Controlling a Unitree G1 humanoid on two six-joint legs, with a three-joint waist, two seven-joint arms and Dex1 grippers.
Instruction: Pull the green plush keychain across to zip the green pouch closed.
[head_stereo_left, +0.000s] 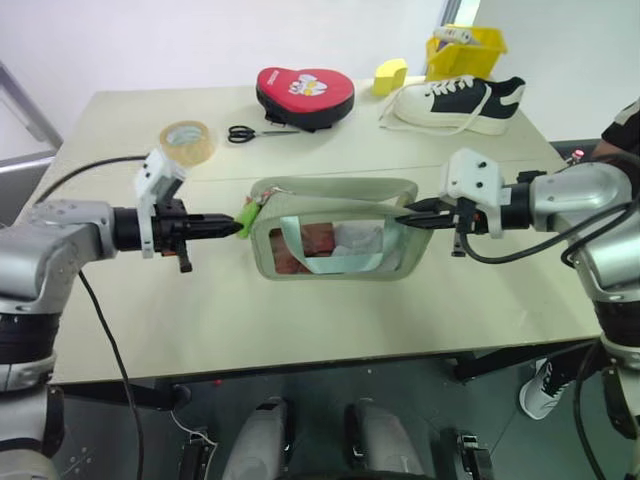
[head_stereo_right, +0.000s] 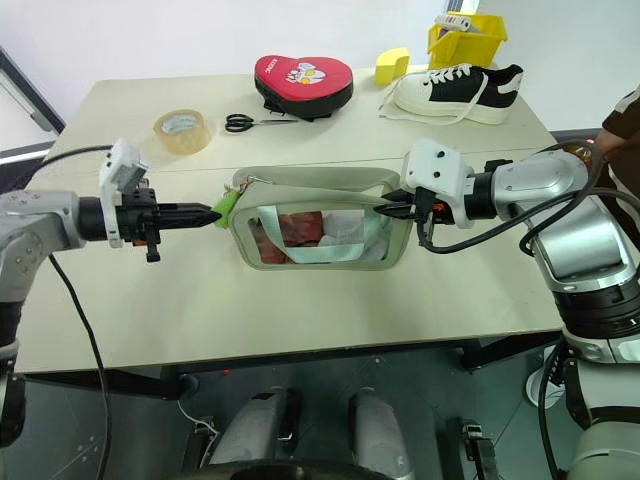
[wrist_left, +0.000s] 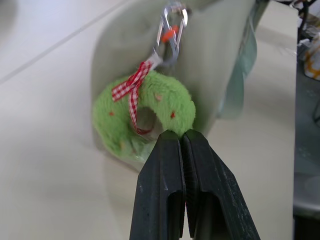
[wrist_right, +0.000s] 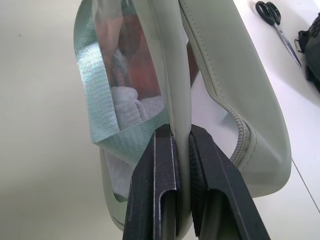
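The pouch's end at the keychain (head_stereo_left: 258, 246) is loose, so my left gripper needs to hold that end before my right gripper pulls the keychain across.
The green pouch (head_stereo_left: 335, 190) stands upright at the middle of the table, its clear window facing me and its zipper (wrist_right: 239, 131) open along the top. The green plush keychain (wrist_left: 165, 107), a fuzzy lime ring with a red checked ribbon, hangs from a metal clip at the pouch's left end. My left gripper (head_stereo_left: 238, 227) points level at it from the left, shut, with its fingertips pinching the ring's rim. My right gripper (wrist_right: 181, 131) is shut on the pouch's wall at its right end.
Behind the pouch lie a tape roll (head_stereo_left: 188, 143), black scissors (head_stereo_left: 245, 133), a red heart-shaped case (head_stereo_left: 305, 93), a yellow block (head_stereo_left: 390, 75), a black-and-white shoe (head_stereo_left: 455, 103) and a yellow bin (head_stereo_left: 465, 50). A person (head_stereo_left: 622, 125) stands at the table's right edge.
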